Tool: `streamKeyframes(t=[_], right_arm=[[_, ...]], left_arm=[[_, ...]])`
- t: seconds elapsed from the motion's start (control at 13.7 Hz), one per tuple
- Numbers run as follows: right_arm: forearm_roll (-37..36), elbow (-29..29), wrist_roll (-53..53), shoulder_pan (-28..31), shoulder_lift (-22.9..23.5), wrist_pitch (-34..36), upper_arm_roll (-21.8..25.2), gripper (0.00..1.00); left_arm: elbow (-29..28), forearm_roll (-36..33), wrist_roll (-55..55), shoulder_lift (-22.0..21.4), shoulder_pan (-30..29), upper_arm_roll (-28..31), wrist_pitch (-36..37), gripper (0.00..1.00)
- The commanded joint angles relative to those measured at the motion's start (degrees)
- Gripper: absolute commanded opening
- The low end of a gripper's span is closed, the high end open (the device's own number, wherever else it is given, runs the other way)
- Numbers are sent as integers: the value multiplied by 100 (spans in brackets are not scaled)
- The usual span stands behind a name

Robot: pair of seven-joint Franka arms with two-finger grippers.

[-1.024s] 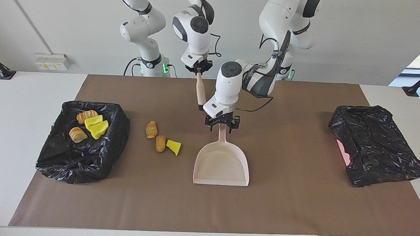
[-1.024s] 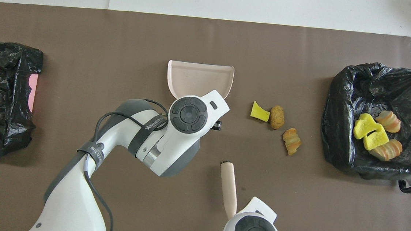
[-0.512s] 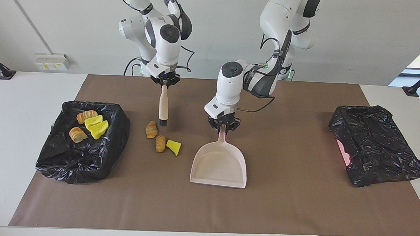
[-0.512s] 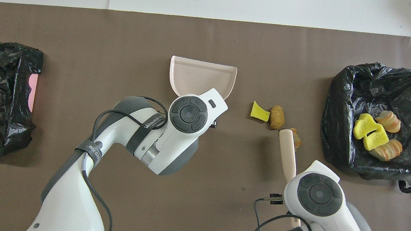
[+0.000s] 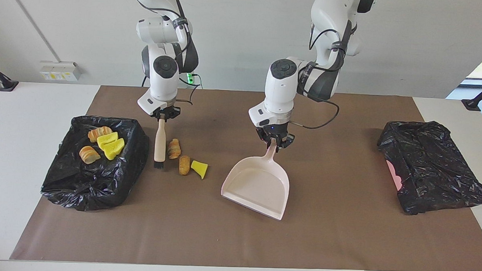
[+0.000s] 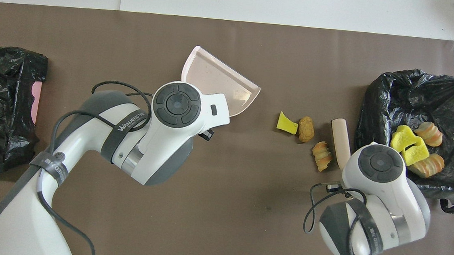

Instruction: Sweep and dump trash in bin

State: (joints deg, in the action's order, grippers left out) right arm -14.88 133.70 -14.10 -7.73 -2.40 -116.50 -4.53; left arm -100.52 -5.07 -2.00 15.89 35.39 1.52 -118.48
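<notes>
Next, my left gripper turns the pink dustpan's opening [image 5: 251,206] to face the chunks before my right gripper sweeps from the bin side, because the dustpan's opening slants past them now.
Three pieces of trash lie on the brown mat: a striped orange chunk [image 5: 174,148] [image 6: 322,155], a brown chunk [image 5: 184,165] [image 6: 306,129] and a yellow chunk [image 5: 199,168] [image 6: 287,123]. My right gripper [image 5: 162,116] is shut on the top of a wooden brush [image 5: 159,140] [image 6: 340,135]. The brush hangs upright between those chunks and the bin [image 5: 63,181] [image 6: 374,114], bristles close to the mat. Several more chunks [image 5: 111,147] lie in the bin. My left gripper [image 5: 273,144] is shut on the handle of the pink dustpan [image 5: 257,186] [image 6: 218,80], whose mouth is angled toward the chunks.
A crumpled black bag [image 5: 430,166] [image 6: 2,101] with a bit of pink showing lies at the left arm's end of the table. The brown mat [image 5: 341,235] covers the middle of the table, with white tabletop around it.
My right gripper carried the brush from the middle over the loose chunks and lowered it beside the bin. My left gripper closed on the dustpan handle and swung the pan's mouth toward the chunks.
</notes>
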Motion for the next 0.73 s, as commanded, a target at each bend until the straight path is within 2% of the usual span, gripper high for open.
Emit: streamKeyframes(t=[0.0, 0.22, 0.29, 0.51, 0.66], right_arm=[[37, -694, 30, -27, 730, 40, -83, 0], [1203, -1388, 48, -316, 1381, -22, -91, 0], [1407, -1616, 57, -474, 1505, 39, -92, 0], [2128, -1899, 22, -659, 1585, 109, -83, 0], [2138, -2092, -101, -564, 1576, 329, -65, 0]], left_arm=[[-116, -3, -897, -103, -111, -38, 368, 0], [-256, 120, -3009, -191, -59, -47, 361, 0], [-405, 163, -3304, -278, -50, -47, 360, 0], [-950, 164, -3456, -525, -24, -65, 291, 0], [-1100, 164, -3465, -595, -23, -73, 273, 0]])
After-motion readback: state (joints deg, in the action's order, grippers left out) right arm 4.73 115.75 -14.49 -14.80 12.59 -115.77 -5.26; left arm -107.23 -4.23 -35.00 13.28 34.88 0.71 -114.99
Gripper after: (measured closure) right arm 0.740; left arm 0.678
